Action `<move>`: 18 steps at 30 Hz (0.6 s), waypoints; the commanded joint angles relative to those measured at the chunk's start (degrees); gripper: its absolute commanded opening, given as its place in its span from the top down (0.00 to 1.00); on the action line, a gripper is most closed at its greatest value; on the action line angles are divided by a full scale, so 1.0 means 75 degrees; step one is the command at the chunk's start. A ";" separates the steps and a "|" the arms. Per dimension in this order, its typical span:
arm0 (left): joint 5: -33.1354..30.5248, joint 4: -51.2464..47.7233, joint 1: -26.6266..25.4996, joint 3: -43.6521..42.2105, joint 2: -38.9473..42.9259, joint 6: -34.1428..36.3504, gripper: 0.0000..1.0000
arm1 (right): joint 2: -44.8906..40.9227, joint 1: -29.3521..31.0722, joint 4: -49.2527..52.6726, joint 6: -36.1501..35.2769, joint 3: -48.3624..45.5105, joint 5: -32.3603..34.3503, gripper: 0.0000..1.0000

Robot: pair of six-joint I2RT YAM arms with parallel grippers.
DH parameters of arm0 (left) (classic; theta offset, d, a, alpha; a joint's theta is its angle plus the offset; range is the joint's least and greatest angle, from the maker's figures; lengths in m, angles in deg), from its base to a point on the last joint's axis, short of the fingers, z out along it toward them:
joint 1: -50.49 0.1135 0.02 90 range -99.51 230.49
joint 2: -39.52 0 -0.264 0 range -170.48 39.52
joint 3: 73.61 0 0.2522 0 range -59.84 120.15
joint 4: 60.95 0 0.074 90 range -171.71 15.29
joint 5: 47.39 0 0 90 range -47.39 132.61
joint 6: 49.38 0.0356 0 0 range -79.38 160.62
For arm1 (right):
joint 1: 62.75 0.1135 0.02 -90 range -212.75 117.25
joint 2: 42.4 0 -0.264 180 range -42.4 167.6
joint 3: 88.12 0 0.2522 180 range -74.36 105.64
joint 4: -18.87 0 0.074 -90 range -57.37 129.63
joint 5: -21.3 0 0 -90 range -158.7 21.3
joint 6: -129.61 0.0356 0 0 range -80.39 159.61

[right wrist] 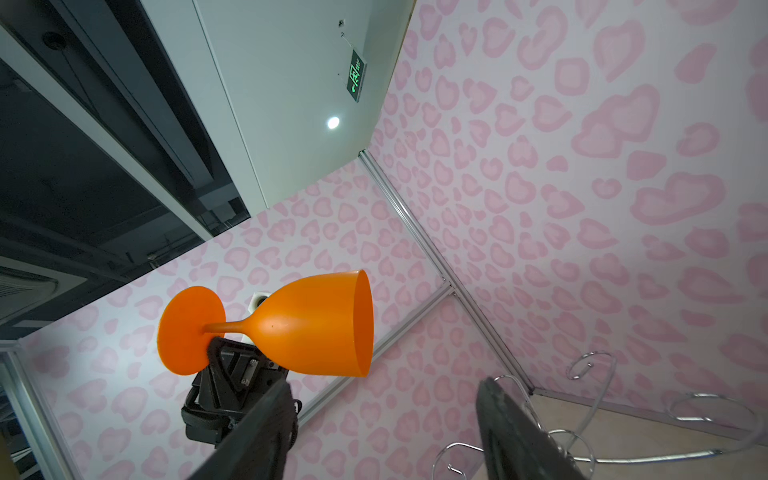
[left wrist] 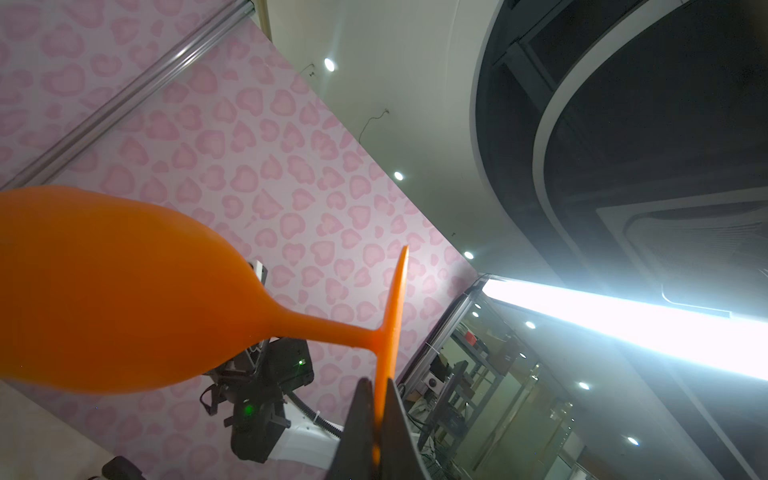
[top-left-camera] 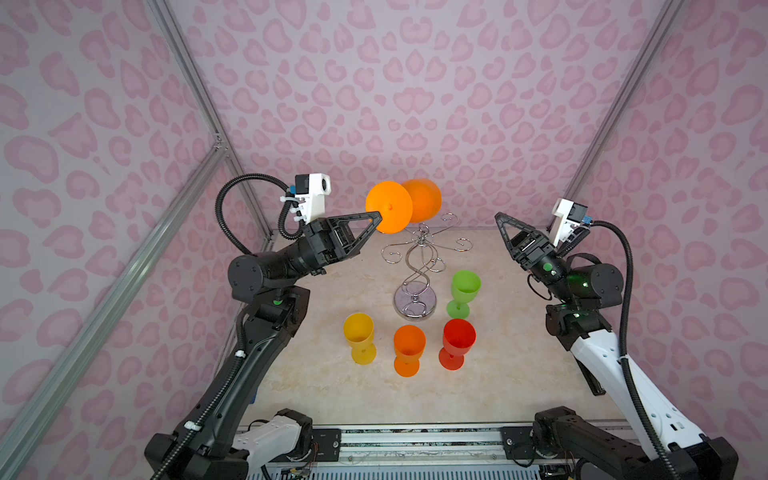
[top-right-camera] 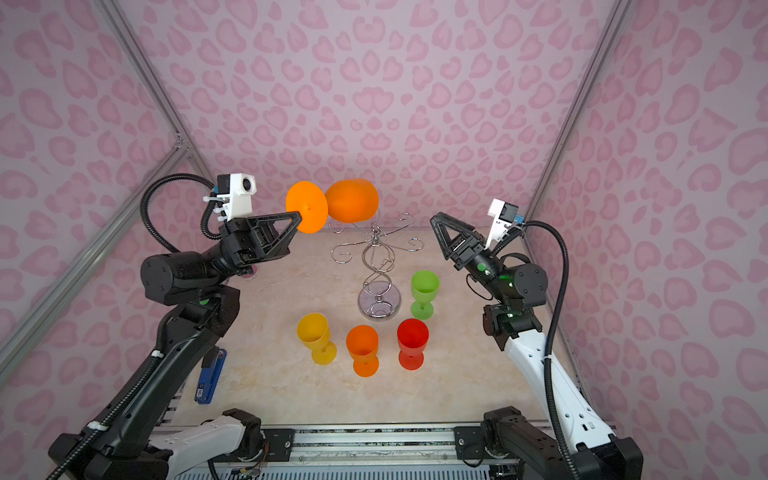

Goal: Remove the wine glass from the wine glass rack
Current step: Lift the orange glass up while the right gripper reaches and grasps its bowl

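Observation:
The wine glass's opening (right wrist: 365,321) still faces mostly outward, not toward my open right gripper, so my left gripper should keep turning the glass and bringing it over until the right gripper's fingers are on both sides of the opening's rim (right wrist: 360,371), and then the right gripper should close.
The wine glass (top-left-camera: 424,201) (top-right-camera: 353,201) is orange and lies on its side in the air, up above and in front of the top of the wine glass rack (top-left-camera: 419,266) (top-right-camera: 380,266). My left gripper (top-left-camera: 378,217) (top-right-camera: 297,216) (left wrist: 376,380) is shut on the rim of its round foot. In the right wrist view the glass (right wrist: 311,324) hangs apart from the rack's curled chrome hooks (right wrist: 706,415). My right gripper (top-left-camera: 498,217) (top-right-camera: 434,217) (right wrist: 384,384) is open and holds nothing, to the right of the rack top.
Upright on the table in front of the rack stand a yellow glass (top-left-camera: 359,336), a second orange glass (top-left-camera: 409,349), a red glass (top-left-camera: 457,340) and a green glass (top-left-camera: 464,291). A blue tool (top-right-camera: 210,376) lies at the left edge. Patterned walls close in three sides.

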 commanded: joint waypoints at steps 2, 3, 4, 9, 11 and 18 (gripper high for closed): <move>-0.0671 0.2901 -0.0368 -0.0049 -0.0680 -0.1156 0.97 | 0.0538 0.0037 -0.2771 0.1474 -0.0159 -0.0286 0.30; -0.0778 0.3325 -0.0461 -0.0028 -0.0908 -0.1459 0.97 | 0.0702 0.0037 -0.3160 0.1703 -0.0164 -0.0303 0.30; -0.0875 0.3682 -0.0554 0.0007 -0.1141 -0.1715 0.97 | 0.0862 0.0042 -0.3545 0.1954 -0.0161 -0.0315 0.30; -0.1210 0.4763 -0.0809 0.0126 -0.1944 -0.2550 0.97 | 0.1544 0.0049 -0.4834 0.2776 0.0046 -0.0430 0.31; -0.1241 0.4802 -0.0899 0.0122 -0.2061 -0.2576 0.97 | 0.1679 0.0065 -0.5007 0.2822 0.0117 -0.0511 0.31; -0.1200 0.4813 -0.1078 0.0122 -0.2317 -0.2619 0.97 | 0.1843 0.0142 -0.5019 0.2582 0.0296 -0.0792 0.34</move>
